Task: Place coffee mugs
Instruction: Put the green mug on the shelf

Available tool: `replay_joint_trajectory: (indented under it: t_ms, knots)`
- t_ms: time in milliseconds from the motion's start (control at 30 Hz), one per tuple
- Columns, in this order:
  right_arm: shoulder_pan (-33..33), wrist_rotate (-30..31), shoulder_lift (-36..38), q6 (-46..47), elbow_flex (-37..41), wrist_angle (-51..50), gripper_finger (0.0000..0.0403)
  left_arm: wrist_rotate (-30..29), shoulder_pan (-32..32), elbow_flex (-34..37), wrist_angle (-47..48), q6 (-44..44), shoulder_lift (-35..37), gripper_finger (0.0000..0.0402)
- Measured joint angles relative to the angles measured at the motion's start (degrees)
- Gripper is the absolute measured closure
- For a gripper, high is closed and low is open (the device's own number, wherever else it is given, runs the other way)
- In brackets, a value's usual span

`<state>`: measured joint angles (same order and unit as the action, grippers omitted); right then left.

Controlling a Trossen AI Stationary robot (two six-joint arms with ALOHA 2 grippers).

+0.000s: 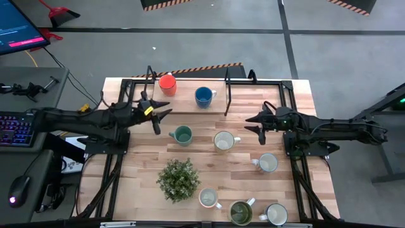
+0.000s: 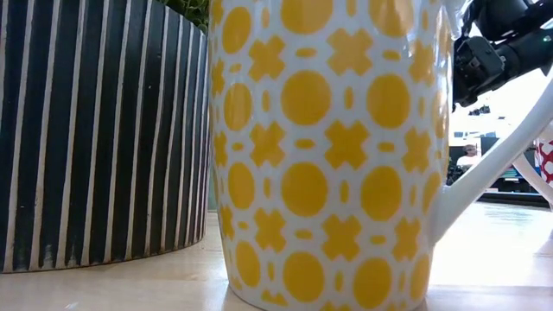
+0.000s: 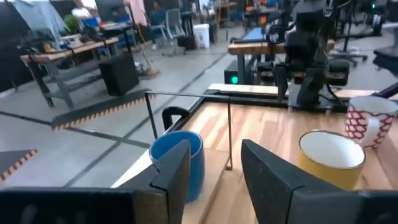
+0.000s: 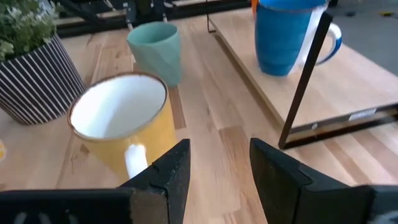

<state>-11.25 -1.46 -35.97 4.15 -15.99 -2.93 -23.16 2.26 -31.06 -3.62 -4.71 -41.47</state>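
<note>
My left gripper is clear to move in next, as the teal mug stands upright away from the wooden shelf, until its open fingers straddle the shelf-side rim (image 1: pixel 183 126), then close.
An orange mug (image 1: pixel 167 83) and a blue mug (image 1: pixel 203 96) stand on the raised wooden shelf (image 1: pixel 190 104) at the far side. A teal mug (image 1: pixel 182 135), a yellow mug with a white inside (image 1: pixel 223 141) and a white mug (image 1: pixel 267 163) stand on the table's middle. Two white mugs (image 1: pixel 208 198) (image 1: pixel 276 215) and an olive-green mug (image 1: pixel 240 213) stand near the front edge. My left gripper (image 1: pixel 163 121) is open and empty, just left of the teal mug. My right gripper (image 1: pixel 249 124) is open and empty, right of the yellow mug (image 4: pixel 121 124).
A bushy potted plant (image 1: pixel 178 179) in a striped pot (image 2: pixel 95 130) stands at the table's near middle. A thin black metal frame (image 1: pixel 226 95) rises at the shelf's right end. A yellow-patterned mug (image 2: pixel 328 155) fills the low view.
</note>
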Motion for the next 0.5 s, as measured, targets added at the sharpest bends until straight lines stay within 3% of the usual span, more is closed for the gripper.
replay_joint_trajectory:
  t_ms: [233, 500]
  knots:
    - [0.00, 0.66, -0.02, -0.37, 0.00, -1.59, 0.0256, 11.32, 4.53, -7.91, 10.71, 0.23, -7.22, 0.0262]
    - [0.00, 1.76, -0.02, -0.59, 0.00, -2.41, 0.0256, 14.24, 8.17, -15.99, 20.85, 1.79, -20.13, 0.0262]
